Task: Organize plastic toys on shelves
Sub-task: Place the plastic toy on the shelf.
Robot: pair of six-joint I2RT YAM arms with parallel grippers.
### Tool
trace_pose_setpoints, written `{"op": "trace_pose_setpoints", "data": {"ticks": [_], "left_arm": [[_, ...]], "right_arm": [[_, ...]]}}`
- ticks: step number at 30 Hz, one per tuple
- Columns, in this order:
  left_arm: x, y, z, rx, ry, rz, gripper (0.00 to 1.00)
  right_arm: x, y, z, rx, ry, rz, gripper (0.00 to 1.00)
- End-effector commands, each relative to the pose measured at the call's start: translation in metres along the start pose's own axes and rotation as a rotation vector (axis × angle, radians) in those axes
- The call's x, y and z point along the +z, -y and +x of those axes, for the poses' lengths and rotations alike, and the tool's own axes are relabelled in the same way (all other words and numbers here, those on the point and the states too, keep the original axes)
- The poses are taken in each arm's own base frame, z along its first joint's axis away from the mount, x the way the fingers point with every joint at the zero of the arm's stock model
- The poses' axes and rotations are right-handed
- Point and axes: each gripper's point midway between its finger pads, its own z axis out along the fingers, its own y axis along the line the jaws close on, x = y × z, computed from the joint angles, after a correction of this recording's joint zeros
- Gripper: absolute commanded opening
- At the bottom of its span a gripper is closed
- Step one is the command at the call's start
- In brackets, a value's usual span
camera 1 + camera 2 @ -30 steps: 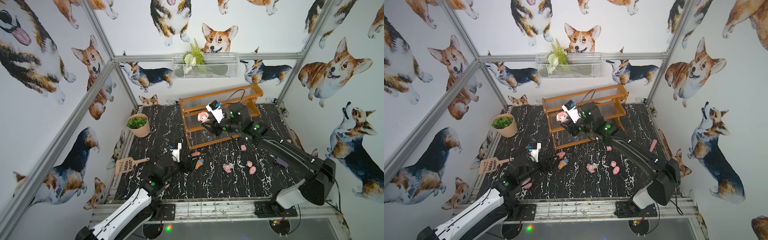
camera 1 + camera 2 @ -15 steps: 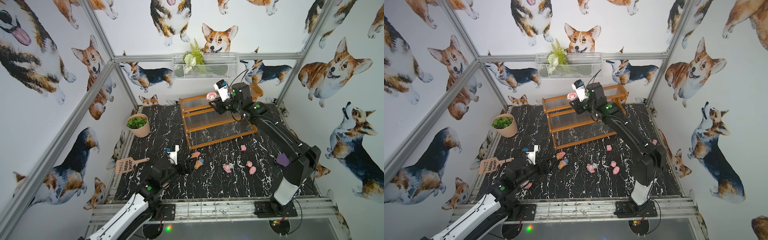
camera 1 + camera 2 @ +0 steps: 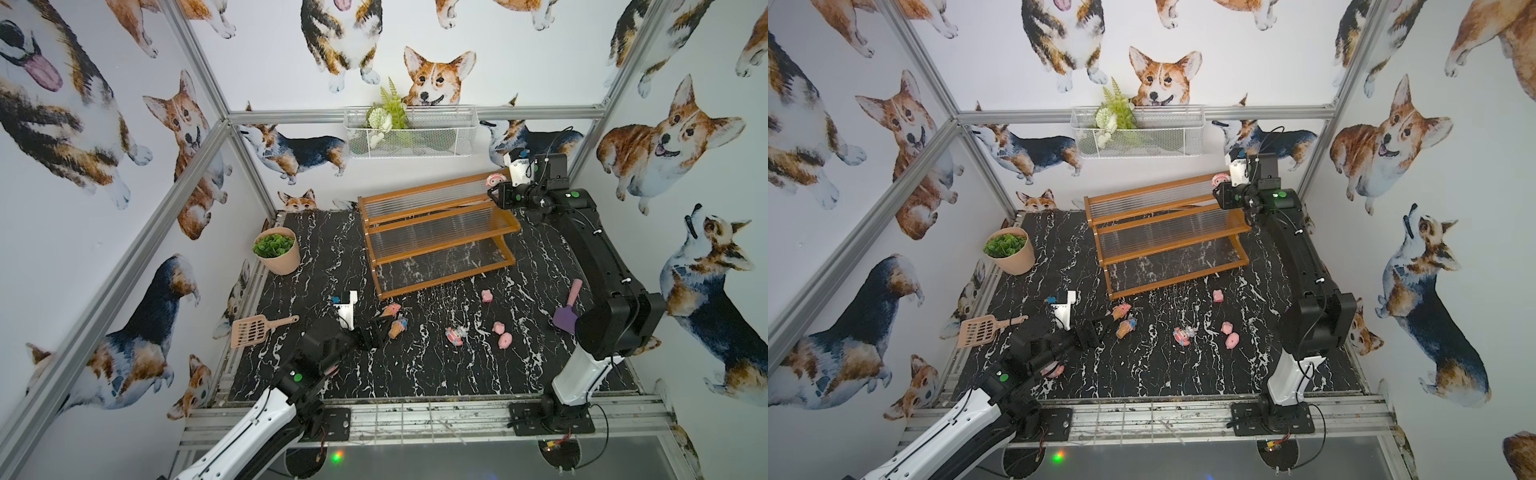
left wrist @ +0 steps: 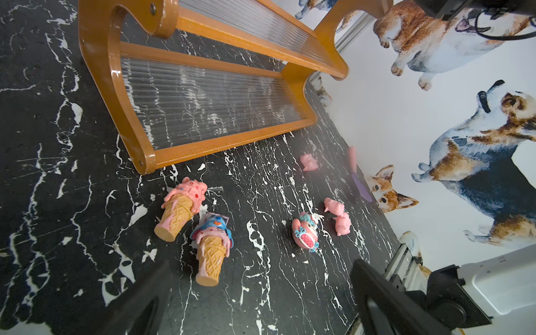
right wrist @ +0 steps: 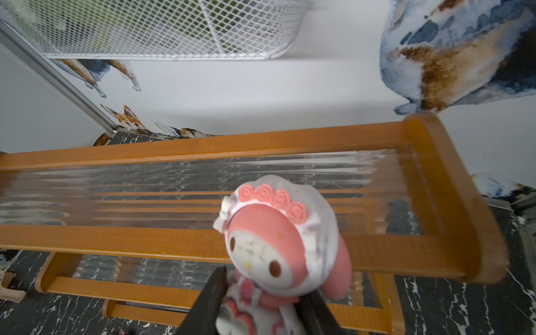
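Note:
My right gripper keeps lowering the pink-and-white doll (image 5: 276, 242) until it sits on the clear end of the top level (image 5: 365, 201), because the doll is hanging head up over that spot.
My right gripper (image 5: 261, 290) is shut on a pink-and-white doll figurine (image 5: 278, 246), held over the right end of the top tier of the shelves (image 5: 232, 185); in both top views the doll (image 3: 494, 180) (image 3: 1219, 180) sits at the rack's far right corner. The shelves (image 3: 436, 232) carry no toys. My left gripper (image 4: 258, 278) is open and low over the floor, just short of two ice-cream cones (image 4: 181, 207) (image 4: 211, 252). Another doll (image 4: 304, 235) lies on the floor with three pink pigs (image 3: 487, 296) (image 3: 498, 327) (image 3: 505, 341) around it.
A beige slotted scoop (image 3: 257, 330) lies at the left edge and a purple scoop (image 3: 567, 316) beside the right arm's base. A potted plant (image 3: 277, 250) stands back left. A white wire basket (image 3: 409, 133) hangs on the back wall. Something pink (image 3: 1052, 370) shows under the left arm.
The right arm has carried the doll from the left part of the shelves up and across to the top tier's right end. The left arm has barely shifted.

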Motion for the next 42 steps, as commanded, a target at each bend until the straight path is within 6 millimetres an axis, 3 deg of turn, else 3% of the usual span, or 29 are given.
{"op": "trace_pose_setpoints", "data": {"ticks": [1,6,15,26,34,39,42], "left_arm": [[-0.001,0.002,-0.002,0.008,0.002,0.003,1.00],[-0.001,0.001,-0.002,0.011,-0.002,-0.002,1.00],[-0.001,0.001,-0.003,0.015,-0.004,-0.011,1.00],[-0.002,0.002,-0.005,0.016,-0.005,-0.016,1.00],[-0.004,0.003,-0.006,0.015,0.002,-0.014,1.00],[-0.005,0.004,-0.008,0.014,0.005,-0.009,1.00],[-0.005,0.006,-0.009,0.013,0.009,-0.004,1.00]], "right_arm": [[0.000,0.015,-0.001,-0.002,-0.025,0.006,0.40],[0.009,0.032,-0.008,-0.001,-0.036,0.014,0.40],[0.030,0.040,-0.011,-0.014,-0.083,0.010,0.42],[0.041,0.051,-0.004,-0.015,-0.116,0.052,0.53],[0.027,0.048,-0.015,-0.034,-0.092,0.066,0.55],[0.006,0.033,-0.026,-0.043,-0.060,0.025,0.71],[-0.012,0.026,-0.034,-0.048,-0.033,0.023,0.75]]}}
